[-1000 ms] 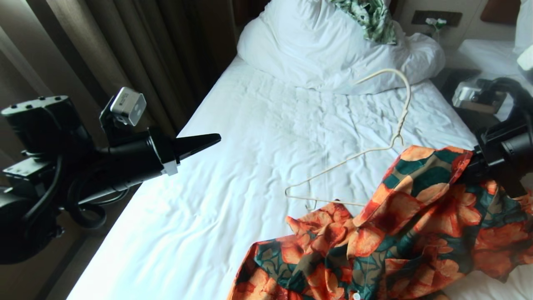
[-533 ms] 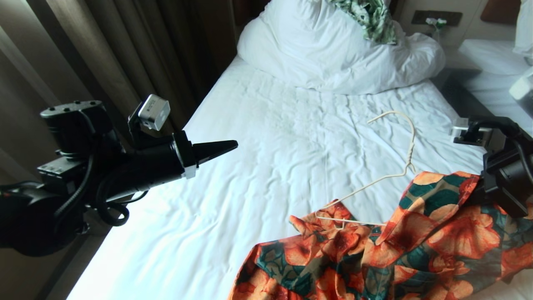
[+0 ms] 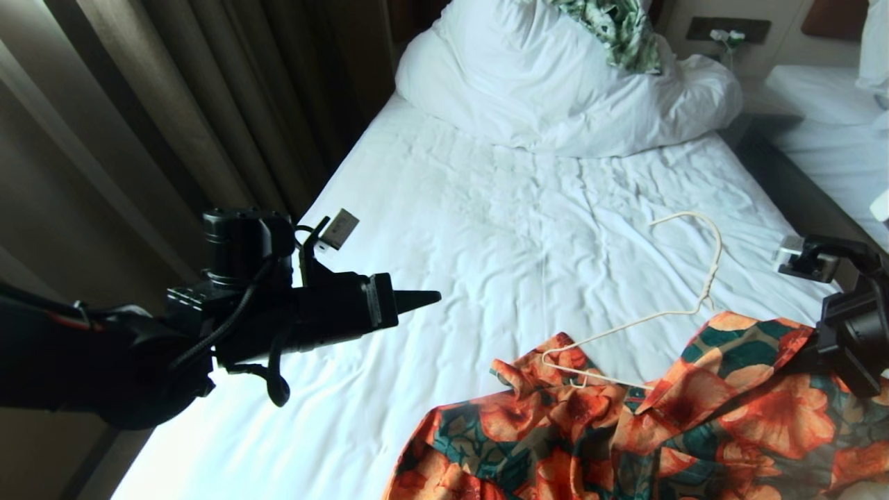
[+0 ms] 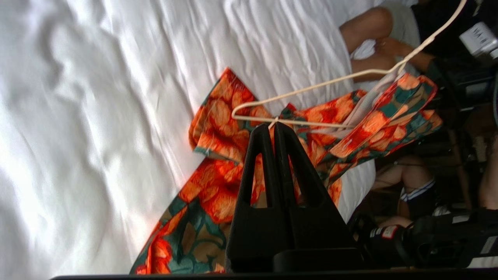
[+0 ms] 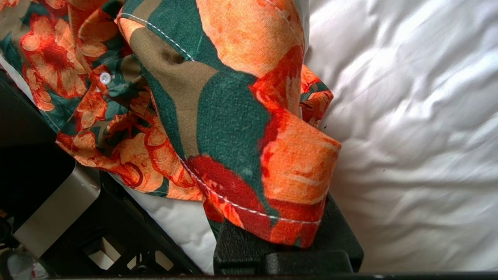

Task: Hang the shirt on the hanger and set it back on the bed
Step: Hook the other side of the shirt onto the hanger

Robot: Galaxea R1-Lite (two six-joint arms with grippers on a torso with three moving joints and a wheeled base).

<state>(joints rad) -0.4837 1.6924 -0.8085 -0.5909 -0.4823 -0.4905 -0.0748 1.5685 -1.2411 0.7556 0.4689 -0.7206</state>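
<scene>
The shirt (image 3: 708, 354) is held around one hanger end by my right gripper, so my left gripper continues to go toward the shirt's loose side (image 3: 546, 429) until its fingers open over it.
The shirt (image 3: 625, 430), orange flowers on teal, lies bunched on the near right of the bed (image 3: 486, 229). Its collar end is lifted by my right gripper (image 3: 809, 351), which is shut on the cloth; in the right wrist view the shirt (image 5: 233, 116) drapes over the fingers and hides them. The cream wire hanger (image 3: 694, 309) leans up from the shirt, one shoulder end tucked into the cloth, its hook pointing at the pillow. My left gripper (image 3: 437, 297) hovers shut and empty over the bed's left half, well apart from the hanger (image 4: 311, 83) and aimed toward it (image 4: 274, 125).
A bunched white duvet and pillow (image 3: 555, 83) with a green-and-white cloth (image 3: 618, 28) fill the head of the bed. Brown curtains (image 3: 208, 104) hang along the left side. A second bed (image 3: 833, 132) stands to the right. A person's legs (image 4: 369, 23) show beside the bed.
The right gripper has sunk, lowering the shirt and hanger toward the sheet. The left gripper has dropped and swung right over the bed, staying shut.
</scene>
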